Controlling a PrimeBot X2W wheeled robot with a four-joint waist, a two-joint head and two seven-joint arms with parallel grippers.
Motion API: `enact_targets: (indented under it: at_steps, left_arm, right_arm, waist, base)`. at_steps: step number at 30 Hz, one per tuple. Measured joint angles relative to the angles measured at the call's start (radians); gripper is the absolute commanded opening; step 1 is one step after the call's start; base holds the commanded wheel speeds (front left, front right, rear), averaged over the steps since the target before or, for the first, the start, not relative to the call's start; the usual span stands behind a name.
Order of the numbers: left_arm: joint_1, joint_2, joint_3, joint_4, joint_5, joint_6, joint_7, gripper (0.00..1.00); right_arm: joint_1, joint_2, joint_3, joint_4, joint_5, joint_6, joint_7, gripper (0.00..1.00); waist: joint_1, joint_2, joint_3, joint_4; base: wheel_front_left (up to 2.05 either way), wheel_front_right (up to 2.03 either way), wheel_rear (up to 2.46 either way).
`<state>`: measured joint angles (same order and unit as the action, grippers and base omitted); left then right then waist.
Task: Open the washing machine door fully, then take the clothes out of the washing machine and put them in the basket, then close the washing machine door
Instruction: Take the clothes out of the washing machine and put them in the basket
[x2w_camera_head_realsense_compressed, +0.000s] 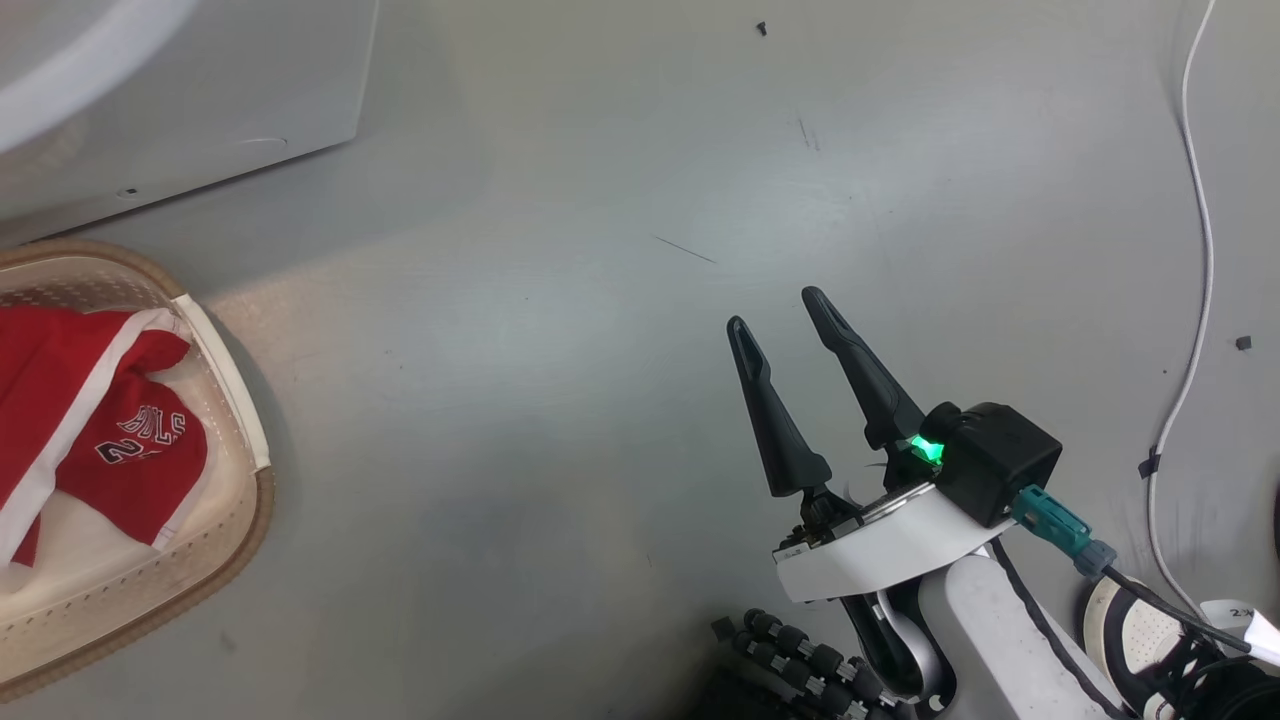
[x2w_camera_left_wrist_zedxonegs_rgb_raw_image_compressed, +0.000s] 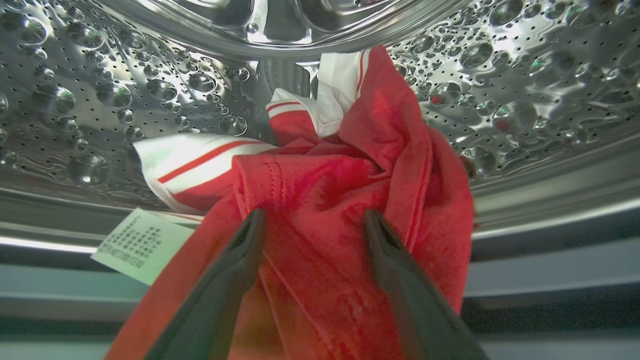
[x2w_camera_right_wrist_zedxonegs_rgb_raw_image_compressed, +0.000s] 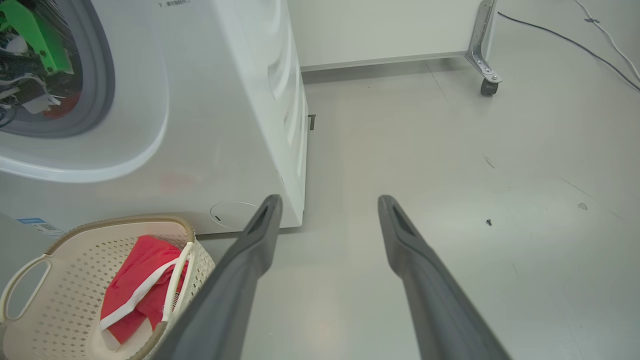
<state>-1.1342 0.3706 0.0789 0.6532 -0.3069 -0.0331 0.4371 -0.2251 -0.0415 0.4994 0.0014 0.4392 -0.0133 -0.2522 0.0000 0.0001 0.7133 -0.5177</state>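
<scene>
Shiny steel (x2w_camera_left_wrist_zedxonegs_rgb_raw_image_compressed: 510, 102) is in sight on every side of the crumpled red garment (x2w_camera_left_wrist_zedxonegs_rgb_raw_image_compressed: 327, 195), so I expect the drum to be empty when I pull the garment out.
Inside the washing machine's steel drum (x2w_camera_left_wrist_zedxonegs_rgb_raw_image_compressed: 100, 100) lies a crumpled red garment with white trim (x2w_camera_left_wrist_zedxonegs_rgb_raw_image_compressed: 350, 165), one of the clothes. My left gripper (x2w_camera_left_wrist_zedxonegs_rgb_raw_image_compressed: 315, 217) is open, with a finger on each side of the red cloth and a white care label (x2w_camera_left_wrist_zedxonegs_rgb_raw_image_compressed: 137, 245) to the left. The basket (x2w_camera_head_realsense_compressed: 255, 510) (x2w_camera_right_wrist_zedxonegs_rgb_raw_image_compressed: 120, 220) stands on the floor before the white washing machine (x2w_camera_head_realsense_compressed: 200, 90) (x2w_camera_right_wrist_zedxonegs_rgb_raw_image_compressed: 225, 125), and it holds a red piece with dark lettering (x2w_camera_head_realsense_compressed: 130, 440) (x2w_camera_right_wrist_zedxonegs_rgb_raw_image_compressed: 140, 265). Over bare floor to the basket's right, my right gripper (x2w_camera_head_realsense_compressed: 775, 310) (x2w_camera_right_wrist_zedxonegs_rgb_raw_image_compressed: 330, 200) hangs open and empty. The washing machine door is out of view.
A white cable (x2w_camera_head_realsense_compressed: 1195, 250) runs along the floor at the far right. Beyond the machine stands a white cabinet (x2w_camera_right_wrist_zedxonegs_rgb_raw_image_compressed: 390, 30) on a castor (x2w_camera_right_wrist_zedxonegs_rgb_raw_image_compressed: 487, 85). A small dark screw (x2w_camera_right_wrist_zedxonegs_rgb_raw_image_compressed: 489, 222) lies on the grey floor.
</scene>
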Motion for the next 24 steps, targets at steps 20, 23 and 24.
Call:
enact_targets:
  at_steps: [20,23,24]
  left_arm:
    - [-0.034,0.010,-0.040,0.108,0.027,-0.026,-0.033,0.00]
    - [-0.036,0.007,-0.040,0.117,0.027,-0.027,-0.061,0.00]
    - [-0.036,0.002,-0.039,0.124,0.027,-0.028,-0.074,0.00]
  right_arm:
    - [-0.024,0.000,0.003,0.000,-0.001,-0.018,0.000,1.00]
    - [-0.028,0.000,0.003,0.002,-0.001,-0.025,0.000,1.00]
    - [-0.031,0.000,0.003,0.004,-0.001,-0.025,0.000,1.00]
  waist:
    - [0.0000,0.0000,-0.003,0.016]
    - [0.0000,0.0000,-0.006,0.018]
    - [0.0000,0.0000,-0.009,0.019]
  base:
    - [0.00,0.00,0.00]
    - [0.00,0.00,0.00]
    - [0.00,0.00,0.00]
